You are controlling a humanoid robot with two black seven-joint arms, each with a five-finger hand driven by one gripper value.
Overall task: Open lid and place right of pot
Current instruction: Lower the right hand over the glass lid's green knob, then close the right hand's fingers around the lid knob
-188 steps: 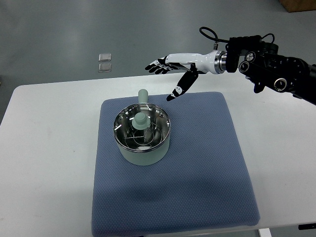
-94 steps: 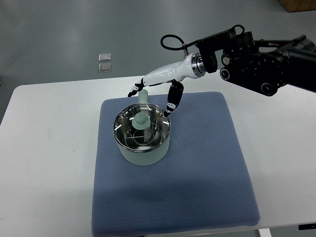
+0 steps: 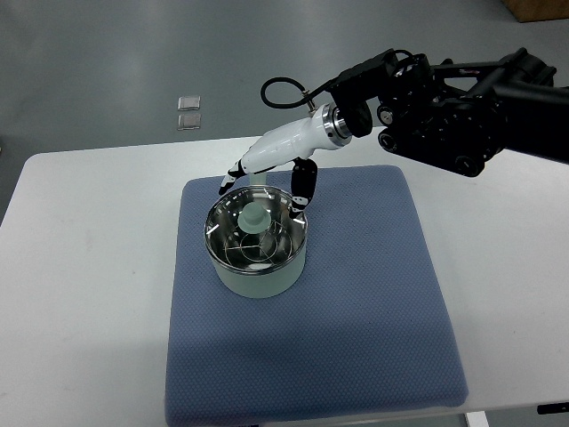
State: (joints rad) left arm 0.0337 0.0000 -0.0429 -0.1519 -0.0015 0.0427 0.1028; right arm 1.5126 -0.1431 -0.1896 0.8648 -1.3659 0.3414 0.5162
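My gripper is going to lift the glass lid. Only shiny steel and thin rings (image 3: 258, 253) show through it, so I should expect an empty pot (image 3: 260, 281) when the lid comes up.
A pale green pot (image 3: 256, 253) stands on a blue mat (image 3: 356, 320), left of the mat's middle. Its glass lid (image 3: 258, 237) with a pale green knob (image 3: 253, 218) sits on it. My right hand (image 3: 267, 182), white with black fingertips, hovers over the pot's far rim. Its fingers are spread and hold nothing. The thumb (image 3: 302, 189) hangs down by the rim's right side. The hand hides the pot's handle. The left arm is out of view.
The mat lies on a white table (image 3: 80, 294). The right arm's black forearm (image 3: 444, 98) reaches in from the upper right. Two small clear packets (image 3: 188, 111) lie on the floor beyond the table.
The right hand has moved left and down, from beyond the mat's far edge to just over the pot's far rim. The lid and pot have not moved.
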